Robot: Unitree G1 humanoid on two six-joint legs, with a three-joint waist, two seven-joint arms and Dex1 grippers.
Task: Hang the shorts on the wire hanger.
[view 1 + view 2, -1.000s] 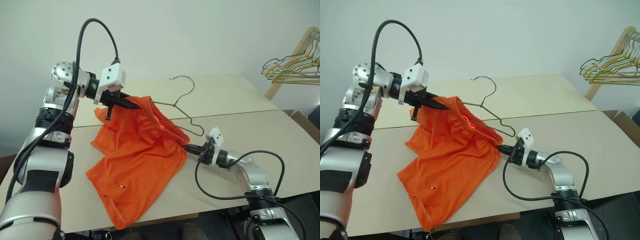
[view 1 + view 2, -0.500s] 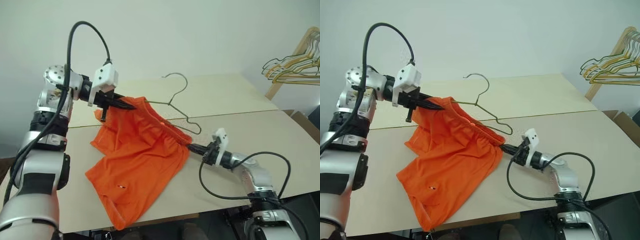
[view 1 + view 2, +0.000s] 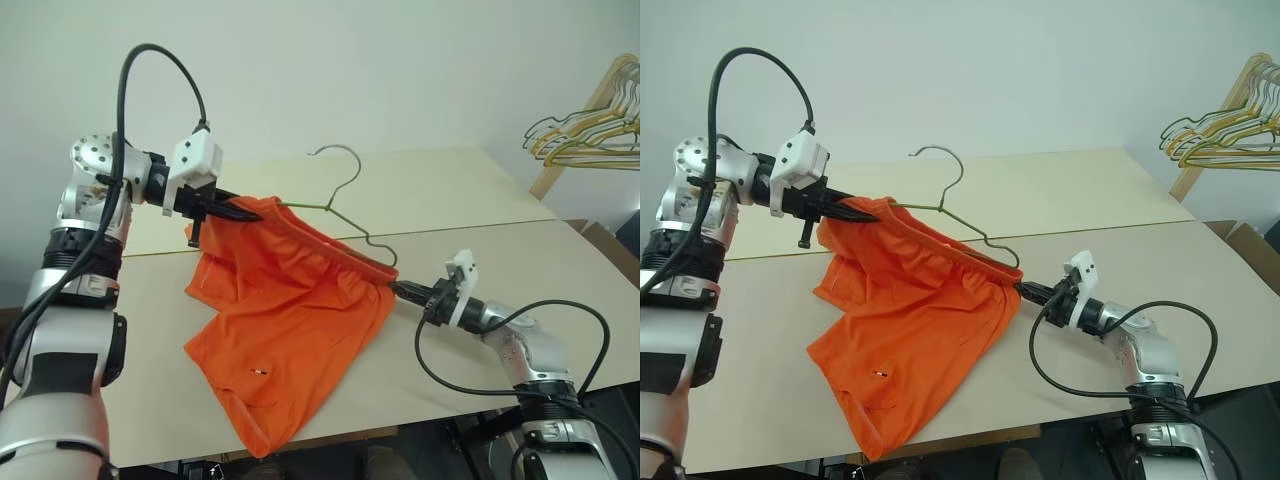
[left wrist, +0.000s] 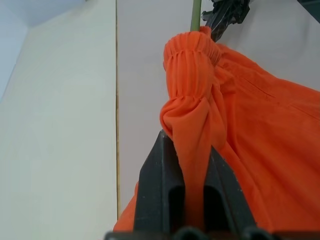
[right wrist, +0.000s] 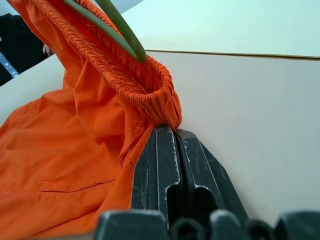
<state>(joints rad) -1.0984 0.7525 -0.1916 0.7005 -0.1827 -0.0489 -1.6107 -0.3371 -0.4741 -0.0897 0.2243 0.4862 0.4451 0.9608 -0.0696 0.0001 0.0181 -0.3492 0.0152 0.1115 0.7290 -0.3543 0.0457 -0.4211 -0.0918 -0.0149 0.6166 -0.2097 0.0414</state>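
Only cloth below the hanger's end (image 5: 141, 55) is pinched in my right gripper, so this gripper should lift the waistband level, then open and close around the waistband's end (image 5: 167, 102) and the wire together.
The orange shorts (image 3: 290, 320) hang stretched between my two grippers, their legs drooping onto the table (image 3: 480, 190). My left gripper (image 3: 252, 211) is shut on the waistband's left end, raised above the table. Lower down, my right gripper (image 3: 396, 289) is shut on the waistband's right end. The wire hanger (image 3: 345, 195) has its lower part inside the waistband, and its hook rises behind the cloth. In the right wrist view the hanger's green wire (image 5: 120, 32) enters the gathered waistband (image 5: 145, 90) just above my fingers (image 5: 165, 165).
A bunch of yellowish and dark wire hangers (image 3: 585, 125) hangs on a wooden rack at the far right. A seam (image 3: 470, 228) crosses the table between its near and far halves. The table's front edge runs close under the shorts' hem.
Both grippers have drawn apart, left one leftward and right one rightward, and the waistband is now pulled taut. The hanger shifted left with the waistband's left end.
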